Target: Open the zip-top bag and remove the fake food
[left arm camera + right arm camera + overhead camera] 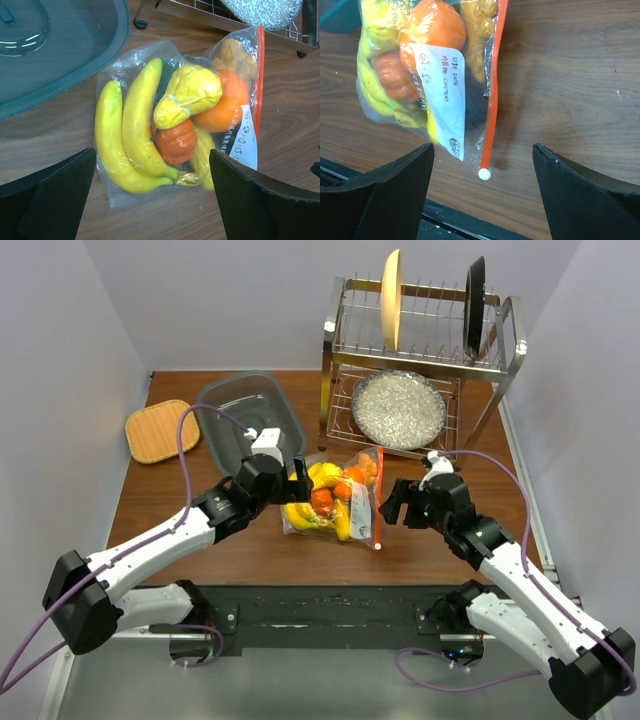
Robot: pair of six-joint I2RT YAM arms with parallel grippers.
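Note:
The bag's slider [377,546] is at the bag's loose near corner. Next, my left gripper moves down to the label's near end [359,532] next to the slider before I open the bag's zip.
The zip-top bag [340,502] lies on the wooden table between my two grippers, its orange-red zip strip [493,95] on the right side with a white slider [484,174] at its near end. It holds the fake food: yellow bananas [127,137], a lemon [187,92], an orange [225,105], a small orange-red pumpkin-like piece [175,142]. My left gripper [297,476] hovers open over the bag's left end. My right gripper [392,502] is open just right of the zip strip, with the slider between its fingers [385,195] in the wrist view.
A grey translucent tub [250,415] sits behind the left gripper. A woven orange mat [160,430] lies far left. A metal dish rack [420,360] at the back right holds a glittery silver plate [398,407] and upright plates. The table's black front edge [445,220] is near.

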